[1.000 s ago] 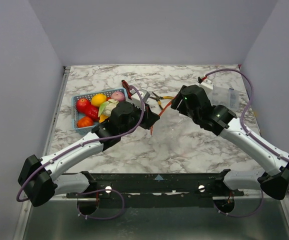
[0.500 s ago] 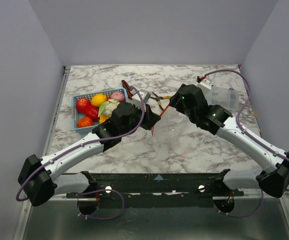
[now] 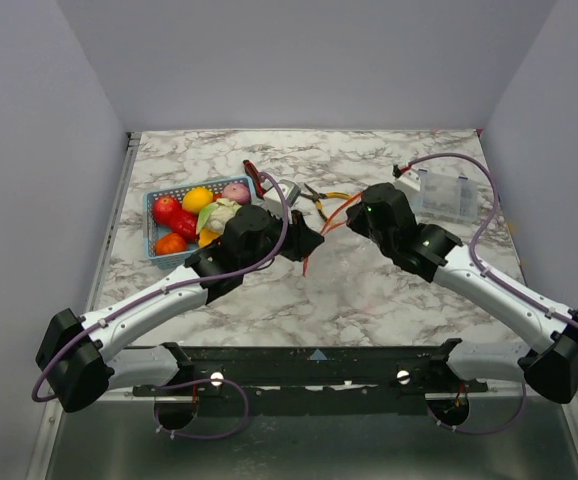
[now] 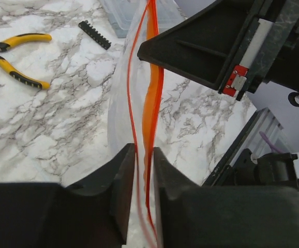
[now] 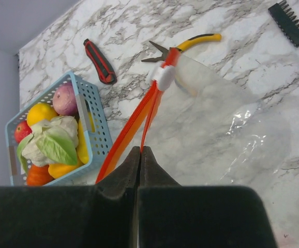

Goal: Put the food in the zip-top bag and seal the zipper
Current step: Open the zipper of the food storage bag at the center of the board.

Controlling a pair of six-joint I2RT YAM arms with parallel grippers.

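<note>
Both zipper strips (image 4: 148,135) are between my left gripper's fingers, so next I open my left gripper and grab just the zipper strip (image 4: 129,93) that my right gripper leaves free.
The zip-top bag (image 3: 361,268) lies clear and crinkly on the marble, its mouth lifted between my two grippers. Its zipper (image 5: 134,121) is an orange-red strip with a white slider (image 5: 165,77). My right gripper (image 5: 140,151) is shut on one strip of the zipper. The jaws of my left gripper (image 4: 144,160) stand slightly apart, and both zipper strips (image 4: 150,108) run loosely through the gap. The food (image 5: 51,139), a cauliflower among red, yellow, orange and pink toys, fills a blue basket (image 3: 155,214) left of the left gripper (image 3: 307,240).
A red-handled knife (image 5: 100,62) and yellow-handled pliers (image 5: 191,44) lie just behind the bag. A black bit holder (image 5: 290,23) and a rigid clear box (image 3: 447,195) sit at the back right. The right arm's body (image 4: 211,46) hangs close over the zipper.
The right gripper has closed onto the zipper strip and dropped a little. The left gripper's jaws have parted slightly around the strips.
</note>
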